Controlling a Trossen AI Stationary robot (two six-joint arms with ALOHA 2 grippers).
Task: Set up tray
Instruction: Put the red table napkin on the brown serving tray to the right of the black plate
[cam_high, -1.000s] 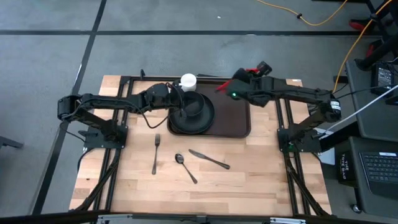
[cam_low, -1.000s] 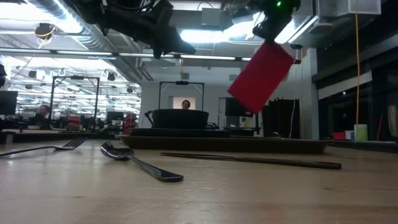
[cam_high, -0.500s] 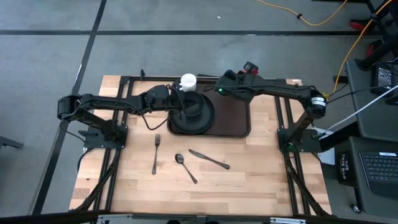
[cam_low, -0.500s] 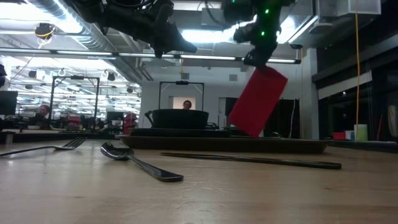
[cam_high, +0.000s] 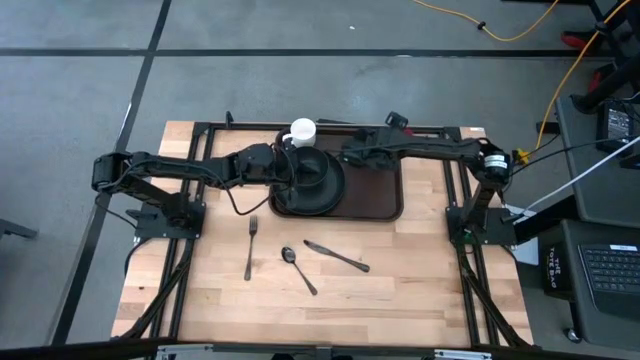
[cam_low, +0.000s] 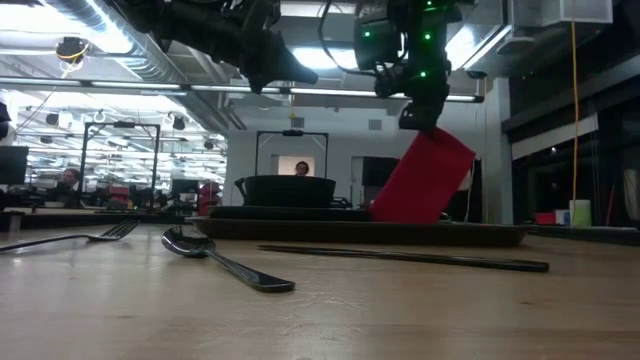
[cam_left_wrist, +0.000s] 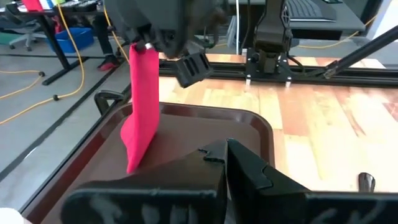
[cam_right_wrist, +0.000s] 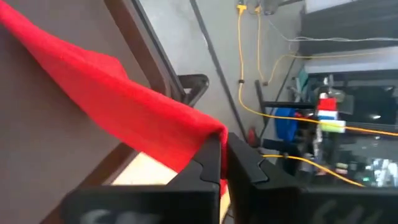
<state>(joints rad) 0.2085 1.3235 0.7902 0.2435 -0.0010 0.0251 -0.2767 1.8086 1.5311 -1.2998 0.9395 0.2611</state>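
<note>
The napkin is hanging with its lower end (cam_low: 396, 214) close to the tray's far rim, so next my right gripper pulls the napkin's top toward the tray's near rim (cam_high: 374, 214) and brings it down.
The dark brown tray (cam_high: 375, 192) lies at the table's far middle. Its left part carries a round black plate (cam_high: 312, 190) with a black bowl on it. A red napkin (cam_low: 421, 180) hangs over the tray's bare part, and my right gripper (cam_low: 424, 122) is shut on its top. The napkin's lower end (cam_left_wrist: 133, 159) touches the tray floor. My left gripper (cam_high: 291, 168) hovers shut above the bowl with nothing in it, its fingers (cam_left_wrist: 244, 163) pointing toward the napkin. My right gripper pinches the napkin's upper corner (cam_right_wrist: 210, 134) between its two fingers. The fingers point toward the table's far right. The napkin hangs below them, tilted, and its lower end rests on the tray floor (cam_low: 396, 213).
A white cup (cam_high: 302, 131) stands just beyond the plate at the tray's far rim. A fork (cam_high: 250, 248), a spoon (cam_high: 298, 268) and a knife (cam_high: 337, 256) lie on the bare wood nearer the front edge. Black frame rails run along both sides.
My right gripper has come down and toward the table's left with the napkin, rolling its wrist. The napkin, which hung clear above the tray, now has its lower end on the tray floor.
</note>
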